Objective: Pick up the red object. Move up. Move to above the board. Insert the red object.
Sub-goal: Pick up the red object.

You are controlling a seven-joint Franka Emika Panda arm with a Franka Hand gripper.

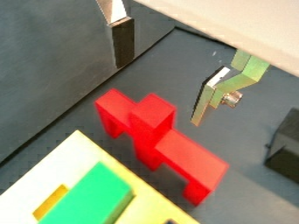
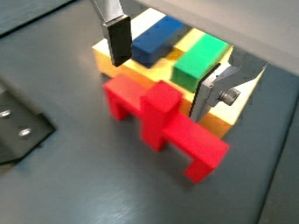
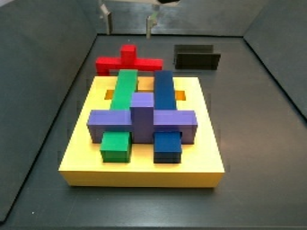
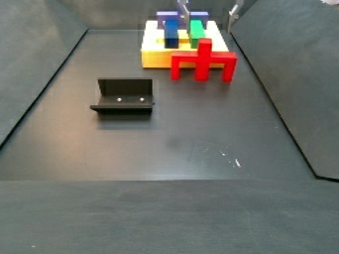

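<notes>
I expect the red object [image 3: 128,64] to straddle both blocks, with its legs dropping in, when I insert it, because open slots [image 3: 180,95] are on either side of the green and blue blocks.
The red object [image 1: 152,140] stands upright on the dark floor, just beyond the far end of the board [image 3: 144,166]; it also shows in the other wrist view [image 2: 158,122] and in both side views [image 3: 128,63] [image 4: 203,63]. The board is a thick yellow slab bearing a purple block [image 3: 142,115], a green block [image 3: 117,135] and a blue block [image 3: 166,135]. My gripper [image 1: 163,74] is open and empty, hanging above the red object with a finger on each side of its raised stem and not touching it. It also shows in the other wrist view [image 2: 163,70] and a side view [image 3: 128,16].
The fixture [image 3: 197,58], a dark bracket on a base plate, stands on the floor beside the red object; it also shows in the other side view [image 4: 123,96]. Dark walls enclose the floor on all sides.
</notes>
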